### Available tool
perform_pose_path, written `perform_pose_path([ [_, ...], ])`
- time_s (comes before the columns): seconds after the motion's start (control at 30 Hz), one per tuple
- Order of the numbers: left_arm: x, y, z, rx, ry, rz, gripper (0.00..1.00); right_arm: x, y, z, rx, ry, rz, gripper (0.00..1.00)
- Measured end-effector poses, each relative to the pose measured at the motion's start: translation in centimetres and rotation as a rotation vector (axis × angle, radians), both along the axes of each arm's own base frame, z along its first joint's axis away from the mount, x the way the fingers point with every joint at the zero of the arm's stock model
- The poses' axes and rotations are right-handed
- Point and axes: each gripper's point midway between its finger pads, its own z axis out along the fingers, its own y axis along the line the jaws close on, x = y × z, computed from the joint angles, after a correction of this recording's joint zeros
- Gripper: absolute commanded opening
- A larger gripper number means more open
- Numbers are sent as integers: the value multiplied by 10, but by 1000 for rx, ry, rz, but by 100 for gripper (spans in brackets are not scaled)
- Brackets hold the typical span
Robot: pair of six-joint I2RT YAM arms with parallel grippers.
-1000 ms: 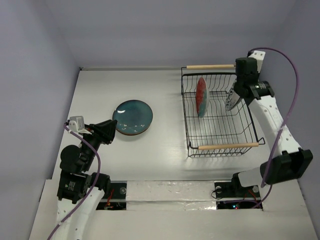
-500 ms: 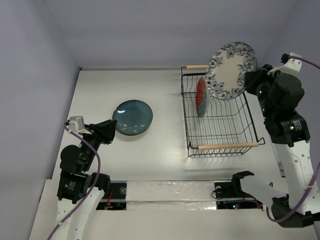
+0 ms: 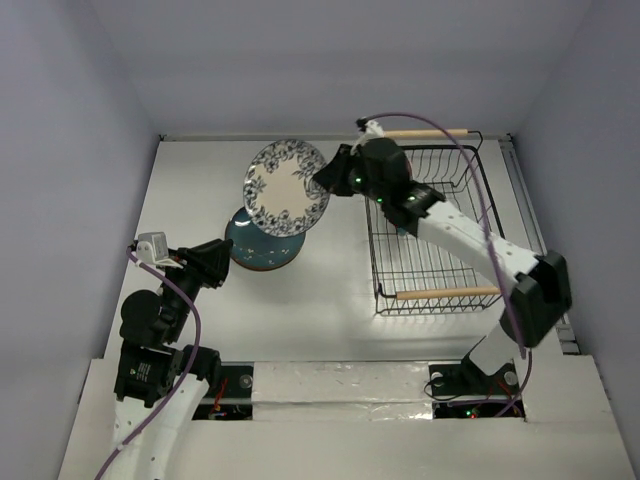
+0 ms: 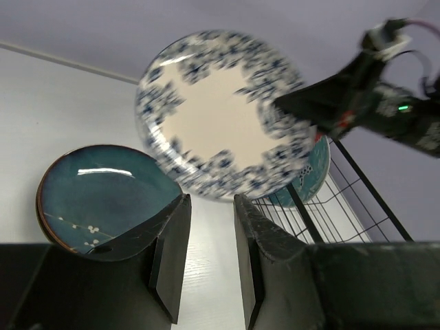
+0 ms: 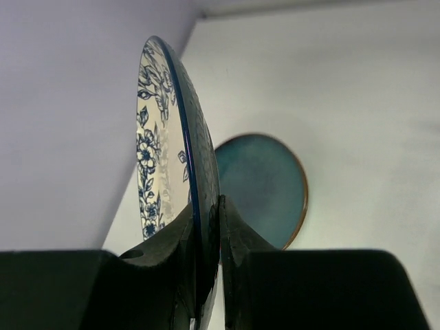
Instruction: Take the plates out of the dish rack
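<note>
My right gripper should carry on lowering until the floral plate rests on the dark teal plate (image 3: pixel 264 249), with the floral plate's patterned side (image 3: pixel 284 188) up and the way down open.
My right gripper (image 3: pixel 326 178) is shut on the rim of the white-blue floral plate (image 3: pixel 285 187) and holds it tilted in the air, left of the dish rack (image 3: pixel 447 293) and above the dark teal plate (image 3: pixel 262 250) that lies flat on the table. In the right wrist view the fingers (image 5: pixel 206 206) pinch the floral plate (image 5: pixel 152 137) edge-on, with the teal plate (image 5: pixel 265 185) below. My left gripper (image 3: pixel 215 262) is open and empty, near the teal plate's left edge (image 4: pixel 96 196). One plate (image 4: pixel 313 172) stands in the rack (image 4: pixel 344 206), mostly hidden.
The rack has wooden bar handles at its far (image 3: pixel 425 132) and near ends. Grey walls enclose the table on three sides. My right arm (image 3: pixel 460 235) stretches across the whole rack.
My right gripper lifted the floral plate up out of the rack, then swung it left to above the teal plate. The left arm has not moved.
</note>
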Motion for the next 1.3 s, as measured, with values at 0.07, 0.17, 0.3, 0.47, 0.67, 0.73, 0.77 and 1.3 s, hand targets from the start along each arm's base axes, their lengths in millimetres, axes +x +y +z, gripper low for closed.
perform_pose_path([
  [0.07,0,0,0,0,0,-1,29,3,28,-33,-26,64,29,0],
  [0.17,0,0,0,0,0,-1,29,6,62,-71,-50,138,56,0],
  [0.3,0,0,0,0,0,-1,29,11,95,-101,-44,192,69,0],
  [0.47,0,0,0,0,0,-1,29,16,114,-130,-5,254,58,0],
  [0.67,0,0,0,0,0,-1,29,23,122,-154,29,307,34,0],
  [0.73,0,0,0,0,0,-1,29,25,123,-162,36,323,24,0],
  [0.77,0,0,0,0,0,-1,29,26,123,-165,38,329,21,0],
  [1.3,0,0,0,0,0,-1,29,17,114,-204,84,406,-18,20],
])
